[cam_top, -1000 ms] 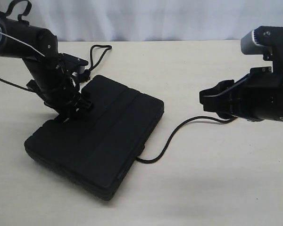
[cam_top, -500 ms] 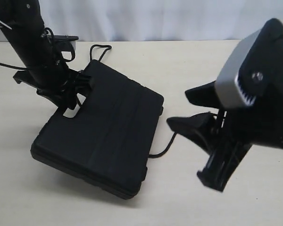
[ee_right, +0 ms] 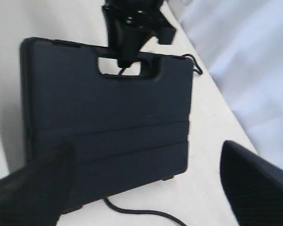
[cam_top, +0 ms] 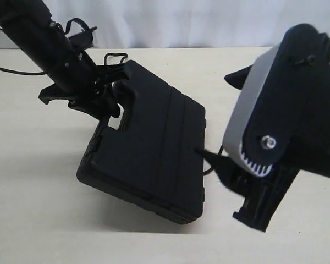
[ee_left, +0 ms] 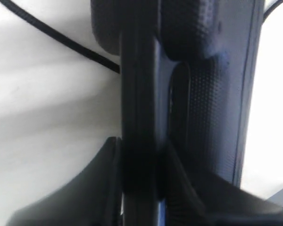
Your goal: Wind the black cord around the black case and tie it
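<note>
My left gripper is busy keeping the case up by its handle (cam_top: 105,126). My right gripper should grip the case's near side (cam_top: 138,198) first, and then my left gripper should take the cord.
The black case (cam_top: 154,148) is tipped up on its far-from-handle edge, handle end raised. My left gripper (cam_top: 107,104) is shut on the case's handle bar, seen close up in the left wrist view (ee_left: 139,165) with a finger on each side of the bar. The black cord (cam_top: 115,56) loops on the table behind the case, and another stretch of the cord (ee_right: 137,214) runs out from under the case's lower edge (ee_right: 104,99). My right gripper (cam_top: 214,118) hangs open beside the case's right side, holding nothing, fingers wide apart (ee_right: 146,188).
The beige table (cam_top: 38,209) spreads around the case. A white curtain (cam_top: 181,22) hangs along the back edge. The right arm's grey wrist housing (cam_top: 253,126) fills the right foreground and hides the table behind it.
My left gripper has lifted the handle end and swung the case rightward, so it stands steeper. The right arm has swung up and in towards the case, its gripper still open.
</note>
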Robot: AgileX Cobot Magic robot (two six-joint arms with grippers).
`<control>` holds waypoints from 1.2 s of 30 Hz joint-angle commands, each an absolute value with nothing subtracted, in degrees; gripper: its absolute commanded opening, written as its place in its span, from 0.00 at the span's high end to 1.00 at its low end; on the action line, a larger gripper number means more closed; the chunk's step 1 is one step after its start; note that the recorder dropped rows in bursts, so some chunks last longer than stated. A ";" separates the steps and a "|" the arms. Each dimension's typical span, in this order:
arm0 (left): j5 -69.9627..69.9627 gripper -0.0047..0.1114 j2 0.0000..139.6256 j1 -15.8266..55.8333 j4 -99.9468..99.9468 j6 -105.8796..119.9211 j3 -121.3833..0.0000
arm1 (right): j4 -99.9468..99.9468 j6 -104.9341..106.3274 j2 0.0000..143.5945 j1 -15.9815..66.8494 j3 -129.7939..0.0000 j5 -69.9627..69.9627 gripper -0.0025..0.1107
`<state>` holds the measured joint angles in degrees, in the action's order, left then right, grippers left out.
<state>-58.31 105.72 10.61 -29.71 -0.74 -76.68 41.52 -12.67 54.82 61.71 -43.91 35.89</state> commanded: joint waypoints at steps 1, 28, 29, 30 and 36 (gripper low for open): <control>-55.48 0.96 104.54 10.55 -36.97 -1.34 -77.35 | 35.11 -17.82 59.03 65.93 -44.15 37.62 0.21; -55.38 0.96 104.54 10.55 -38.06 -1.34 -77.35 | 91.41 -90.56 98.41 91.16 -40.40 63.87 0.26; -55.38 0.96 104.54 10.55 -38.06 -1.34 -77.35 | 92.47 -90.71 99.65 91.16 -40.40 63.98 0.26; -55.38 0.96 104.54 10.55 -38.06 -1.34 -77.35 | 94.14 -90.81 101.19 91.16 -40.40 64.20 0.26; -55.50 0.96 104.54 10.55 -38.06 -1.34 -77.35 | 99.46 -100.55 108.75 91.16 -40.40 69.96 0.26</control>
<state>-56.92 105.72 10.61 -35.04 -0.74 -76.68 97.27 -94.69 106.11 91.01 -40.72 66.26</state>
